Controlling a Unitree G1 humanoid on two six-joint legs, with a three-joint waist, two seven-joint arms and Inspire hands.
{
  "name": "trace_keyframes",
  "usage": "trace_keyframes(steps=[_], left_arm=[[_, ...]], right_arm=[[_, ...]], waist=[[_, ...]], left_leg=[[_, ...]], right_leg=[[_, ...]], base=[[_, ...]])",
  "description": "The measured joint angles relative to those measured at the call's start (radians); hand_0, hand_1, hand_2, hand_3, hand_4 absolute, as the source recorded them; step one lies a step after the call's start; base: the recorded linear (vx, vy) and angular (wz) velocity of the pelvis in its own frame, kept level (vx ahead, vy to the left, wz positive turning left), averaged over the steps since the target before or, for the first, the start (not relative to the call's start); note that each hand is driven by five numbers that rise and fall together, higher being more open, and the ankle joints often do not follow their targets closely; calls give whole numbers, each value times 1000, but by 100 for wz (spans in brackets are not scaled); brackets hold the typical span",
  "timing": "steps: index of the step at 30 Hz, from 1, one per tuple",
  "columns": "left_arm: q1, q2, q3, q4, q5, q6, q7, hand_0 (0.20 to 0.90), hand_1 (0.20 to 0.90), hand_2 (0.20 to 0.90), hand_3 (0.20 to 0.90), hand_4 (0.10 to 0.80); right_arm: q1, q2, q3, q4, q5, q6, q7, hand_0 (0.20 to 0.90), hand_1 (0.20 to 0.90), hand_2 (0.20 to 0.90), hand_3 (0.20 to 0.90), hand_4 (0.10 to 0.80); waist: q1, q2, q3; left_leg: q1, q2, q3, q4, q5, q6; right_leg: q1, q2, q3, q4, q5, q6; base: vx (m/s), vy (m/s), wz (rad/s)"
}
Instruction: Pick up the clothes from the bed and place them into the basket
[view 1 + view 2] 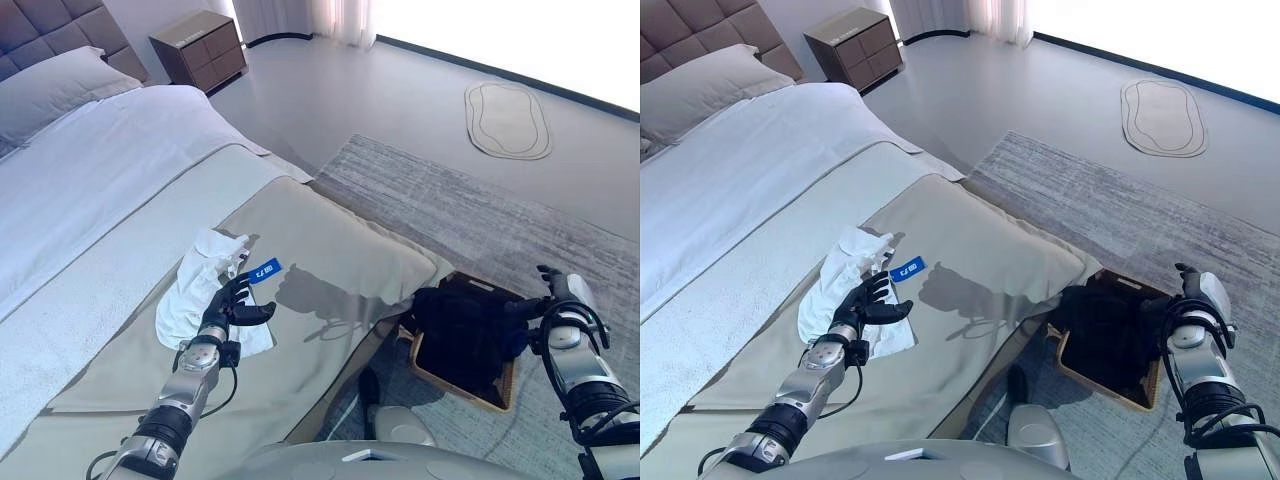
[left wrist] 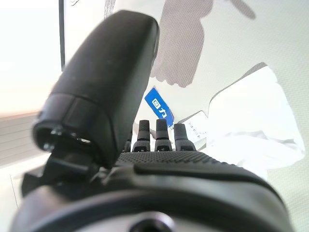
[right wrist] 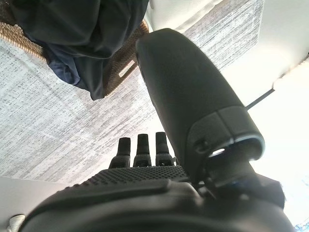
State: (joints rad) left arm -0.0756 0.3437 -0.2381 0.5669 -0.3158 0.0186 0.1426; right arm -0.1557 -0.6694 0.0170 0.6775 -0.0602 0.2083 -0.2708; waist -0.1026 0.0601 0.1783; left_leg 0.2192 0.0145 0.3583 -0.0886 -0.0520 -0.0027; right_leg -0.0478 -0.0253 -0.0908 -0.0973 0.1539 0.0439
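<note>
The blue tag (image 1: 265, 270) sticks out past the white garment's crumpled edge (image 1: 238, 262), so the tag will dangle from the garment's drooping end when the robot carries the garment.
A white garment (image 1: 195, 285) with a blue tag (image 1: 265, 268) lies crumpled on the beige bedspread (image 1: 340, 260) near the bed's foot. My left hand (image 1: 232, 305) hovers over its near edge, fingers spread and straight, holding nothing. In the left wrist view the white garment (image 2: 256, 116) and the blue tag (image 2: 158, 107) show just past the fingers (image 2: 161, 133). A woven basket (image 1: 462, 378) stands on the rug beside the bed, filled with dark clothes (image 1: 465, 325). My right hand (image 1: 562, 290) hangs open beside the basket's far side, empty.
The grey rug (image 1: 480, 210) lies under the basket (image 3: 126, 63). A small oval mat (image 1: 507, 118) lies on the floor farther off. A brown nightstand (image 1: 198, 45) stands by the headboard, and a pillow (image 1: 50, 90) rests at the bed's head.
</note>
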Motion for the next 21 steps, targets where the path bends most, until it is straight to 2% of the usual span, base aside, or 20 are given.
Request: trace_keyframes(steps=[8, 12, 18, 21], left_arm=[[5, -31, 12, 0, -10, -2, 36, 900, 900, 900, 900, 800], [11, -50, 20, 0, -38, -3, 67, 900, 900, 900, 900, 800], [56, -66, 69, 0, -40, -2, 76, 900, 900, 900, 900, 800], [62, -57, 89, -1, -39, 0, 80, 900, 900, 900, 900, 800]], right_arm=[[-8, 1, 16, -129, -51, -31, 25, 900, 900, 900, 900, 800], [-61, 0, 84, -147, -61, -43, 61, 900, 900, 900, 900, 800], [-182, -2, 164, -162, -83, -41, 41, 900, 900, 900, 900, 800], [-284, -2, 202, -163, -88, -29, -10, 900, 900, 900, 900, 800]], waist=[[27, 4, 21], [50, 1, 26], [120, 3, 31], [167, 2, 32]], left_leg=[[14, 2, -17, 0, 0, 0], [-5, 3, -63, -2, 7, 0], [-25, 3, -136, -2, 24, -2], [-54, 3, -183, -4, 34, -4]], right_leg=[[21, -3, -16, 0, -4, -6], [25, -14, -60, 0, -5, -5], [40, -32, -126, 0, -6, -5], [43, -47, -195, 0, -8, -8]], base=[[-2, 5, 5], [-1, -2, 32], [4, 14, 37], [-22, 61, 66]])
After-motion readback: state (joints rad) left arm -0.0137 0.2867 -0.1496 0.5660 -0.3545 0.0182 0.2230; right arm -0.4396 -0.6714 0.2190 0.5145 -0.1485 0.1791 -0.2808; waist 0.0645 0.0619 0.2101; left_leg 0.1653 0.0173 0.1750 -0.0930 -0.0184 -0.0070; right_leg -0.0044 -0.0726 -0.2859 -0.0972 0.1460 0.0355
